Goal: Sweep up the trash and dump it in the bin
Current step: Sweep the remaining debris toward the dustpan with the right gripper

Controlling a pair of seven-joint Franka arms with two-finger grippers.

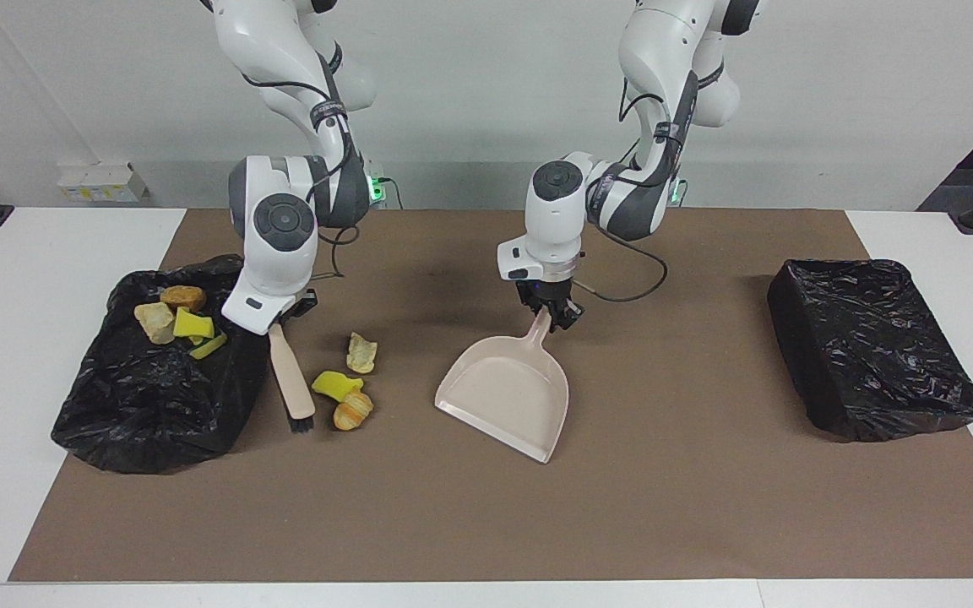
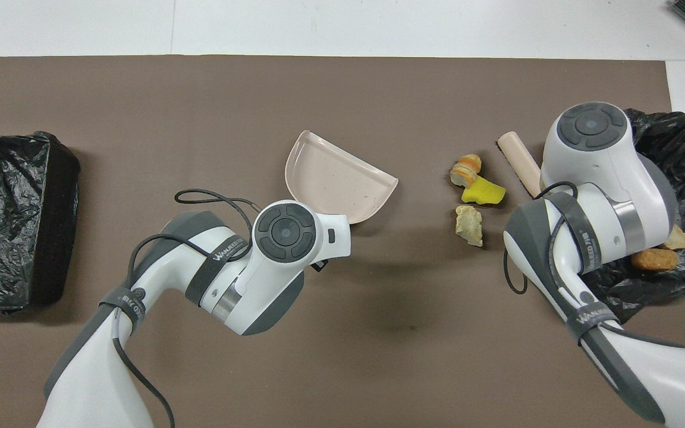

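The dustpan's opening slants past the scraps, so my left gripper should turn it toward the brush before my right gripper sweeps the yellow piece in.
Three scraps of trash lie on the brown mat: a cream lump, a yellow piece and a brown bread lump. In the overhead view they show as the cream lump, the yellow piece and the brown lump. My right gripper is shut on a brush. The brush's bristles sit low between the scraps and the bin. My left gripper is shut on the handle of the beige dustpan. The pan's mouth is angled toward the scraps. More trash lies inside the bin.
A second black-lined bin stands at the left arm's end of the mat. The brown mat covers the white table. The right arm's wrist hides part of the bin with trash in the overhead view.
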